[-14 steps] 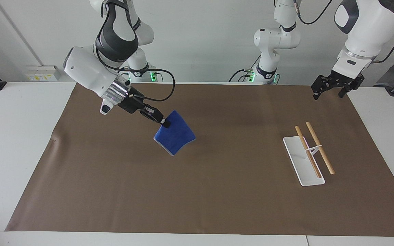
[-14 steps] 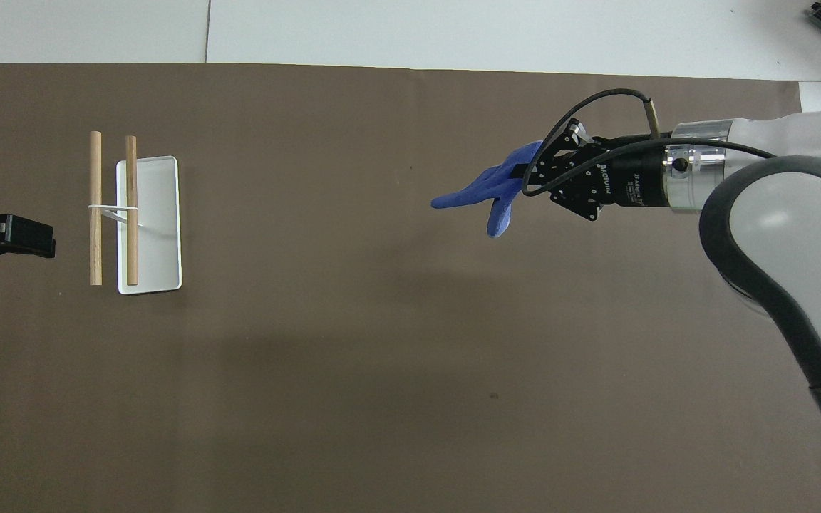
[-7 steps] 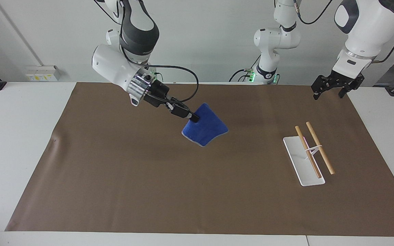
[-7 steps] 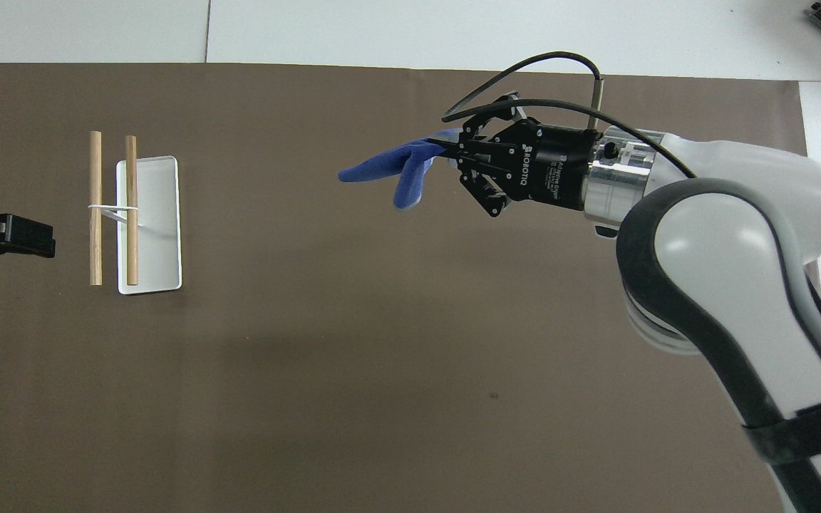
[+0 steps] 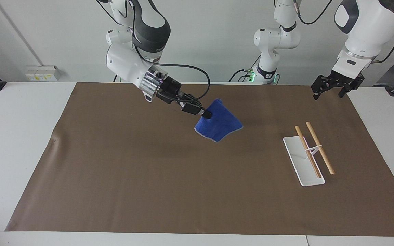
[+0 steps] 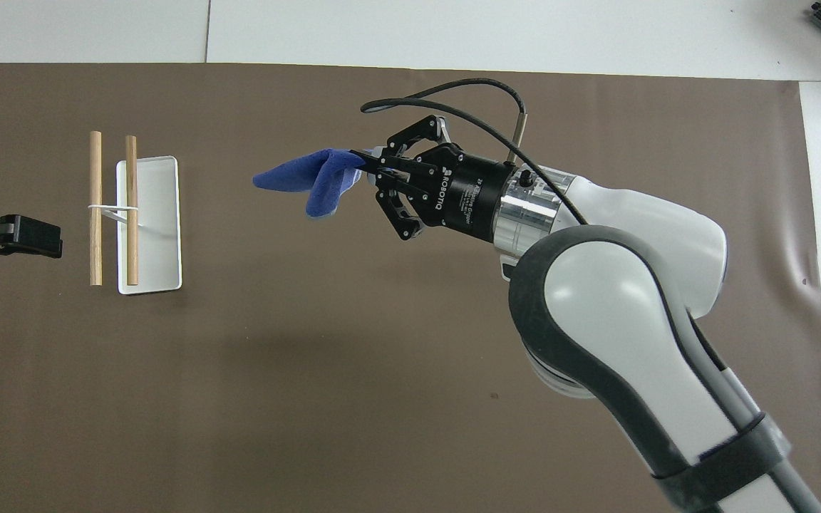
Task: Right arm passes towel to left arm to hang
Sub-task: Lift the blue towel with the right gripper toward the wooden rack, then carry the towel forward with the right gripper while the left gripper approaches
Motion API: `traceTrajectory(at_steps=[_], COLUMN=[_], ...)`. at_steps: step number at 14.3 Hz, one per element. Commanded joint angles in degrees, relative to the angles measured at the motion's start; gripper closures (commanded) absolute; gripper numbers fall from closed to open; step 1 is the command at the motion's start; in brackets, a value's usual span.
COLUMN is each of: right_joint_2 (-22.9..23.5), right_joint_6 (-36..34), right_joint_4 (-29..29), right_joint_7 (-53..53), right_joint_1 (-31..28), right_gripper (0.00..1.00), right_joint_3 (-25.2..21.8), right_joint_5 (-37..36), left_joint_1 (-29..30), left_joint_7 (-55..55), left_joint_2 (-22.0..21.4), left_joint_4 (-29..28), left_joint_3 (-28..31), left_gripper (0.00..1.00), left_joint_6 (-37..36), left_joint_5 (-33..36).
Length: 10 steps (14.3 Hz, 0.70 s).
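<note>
The blue towel hangs down in limp folds, so I expect it to spread out wide and drape over the wooden rods as I carry it across them.
My right gripper is shut on a corner of the blue towel and holds it in the air over the middle of the brown mat; the towel drapes down from the fingers. In the overhead view the right gripper points toward the left arm's end, with the towel hanging off its tip. My left gripper waits raised at the left arm's end of the table, open and empty, and shows at the edge of the overhead view.
A white rack base with two wooden rods across a thin white support stands on the mat toward the left arm's end. It also shows in the overhead view.
The right arm has carried the towel through the air toward the left arm's end, over the mat's middle. The left arm has just begun to move inward.
</note>
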Motion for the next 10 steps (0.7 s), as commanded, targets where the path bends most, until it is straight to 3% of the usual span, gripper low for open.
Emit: traceTrajectory(at_steps=[1,4,10], right_joint_2=[0.62,0.62,0.62], right_joint_6=[1.88,1.97,1.97], right_joint_4=[0.59,0.42,0.33], right_joint_7=[0.5,0.41,0.24], right_joint_1=[0.6,0.6,0.6], right_gripper=[1.0,1.0,1.0], right_joint_3=[0.19,0.19,0.19], right_joint_5=[1.47,1.47,1.38], left_joint_1=[-1.15,-1.41,-0.53], left_joint_7=[0.09,-1.21,-29.31], left_joint_2=[-1.45,-2.85,-6.27], left_joint_4=[-1.29,-2.25,-11.56], left_joint_3=[0.26,0.34,0.7], left_gripper=[0.0,0.0,0.0], left_joint_6=[-1.26,-1.18,13.21], left_joint_5=[-0.72,-0.98,-18.01])
